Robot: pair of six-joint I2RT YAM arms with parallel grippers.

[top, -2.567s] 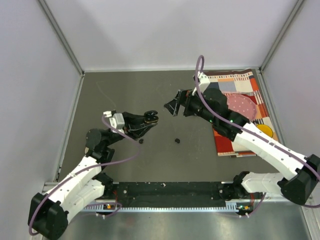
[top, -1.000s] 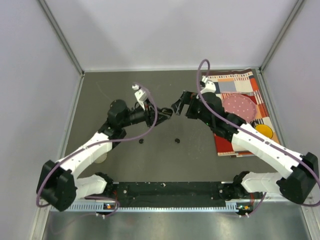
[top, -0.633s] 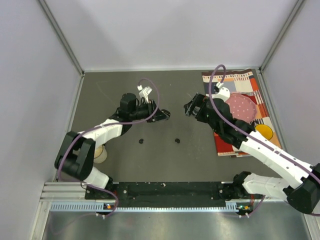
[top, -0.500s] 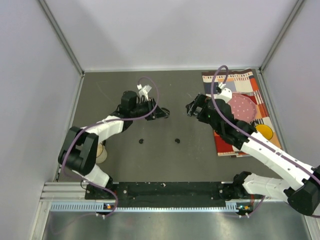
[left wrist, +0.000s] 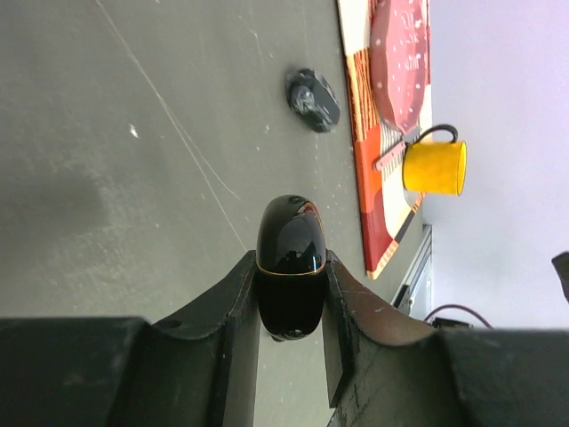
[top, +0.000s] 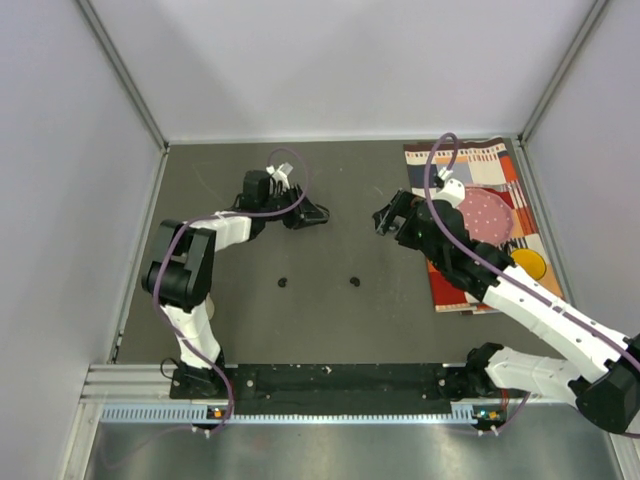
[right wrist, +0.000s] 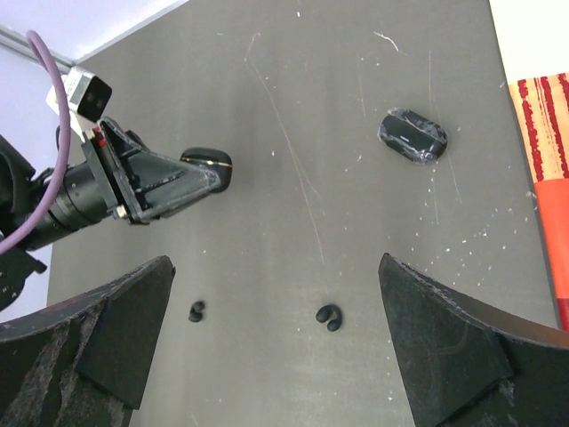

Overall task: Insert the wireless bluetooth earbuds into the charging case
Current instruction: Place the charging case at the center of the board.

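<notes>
I carry on lowering the black charging case (top: 320,214) with my left gripper until the case touches down and then let go, because it hangs over a clear patch of grey table (top: 315,231).
Two pairs of tiny black earbuds lie on the grey table, one pair (top: 283,283) left and one (top: 354,281) right; both show in the right wrist view (right wrist: 196,310) (right wrist: 330,317). My left gripper (top: 308,214) (left wrist: 290,262) is shut on a glossy black oval charging case (left wrist: 290,276) with a gold seam, closed, held sideways above the table (right wrist: 209,165). My right gripper (top: 383,218) (right wrist: 274,260) is wide open and empty, high above the earbuds. A second dark oval pod (right wrist: 412,136) (left wrist: 313,99) lies on the table near the mat.
A patterned mat (top: 500,165) lies at the right with a red dotted plate (top: 485,212) and a yellow mug (top: 530,263) (left wrist: 434,167) on it. White walls enclose the table on three sides.
My left arm has stretched out toward the back, carrying the case down closer to the table. My right gripper has drawn back to the right, away from the left one.
</notes>
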